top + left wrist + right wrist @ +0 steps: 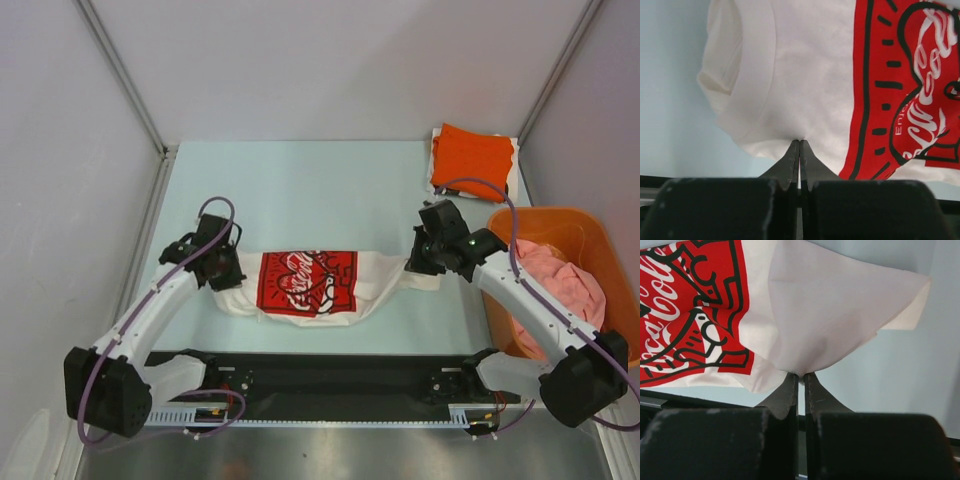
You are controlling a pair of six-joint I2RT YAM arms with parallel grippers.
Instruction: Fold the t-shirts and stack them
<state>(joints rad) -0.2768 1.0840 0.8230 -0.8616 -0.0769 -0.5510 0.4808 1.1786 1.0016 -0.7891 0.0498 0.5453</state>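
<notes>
The white t-shirt is bunched in a narrow band [310, 289], so next my left gripper grabs its collar end [236, 301] and, with my right gripper, lifts it open before folding.
The white t-shirt [375, 278] with the red-and-black chest print [306, 281] lies as a narrow band across the middle of the table, between my two grippers. My left gripper [226, 274] is shut on its left end near the collar, seen in the left wrist view [799, 141] with the white cloth [805, 75] above the tips. My right gripper [418, 262] is shut on its right end, seen in the right wrist view [801, 374] under a pulled-up fold [840, 315]. The orange t-shirt [472, 157] lies folded at the back right. The pink t-shirt [565, 283] is bunched in the basket.
The rigid orange plastic basket [590, 226] stands at the right edge, next to my right arm. A white cloth edge [514, 168] shows under the folded orange shirt. Grey walls close in the table at back and sides. A black rail [330, 370] runs along the near edge.
</notes>
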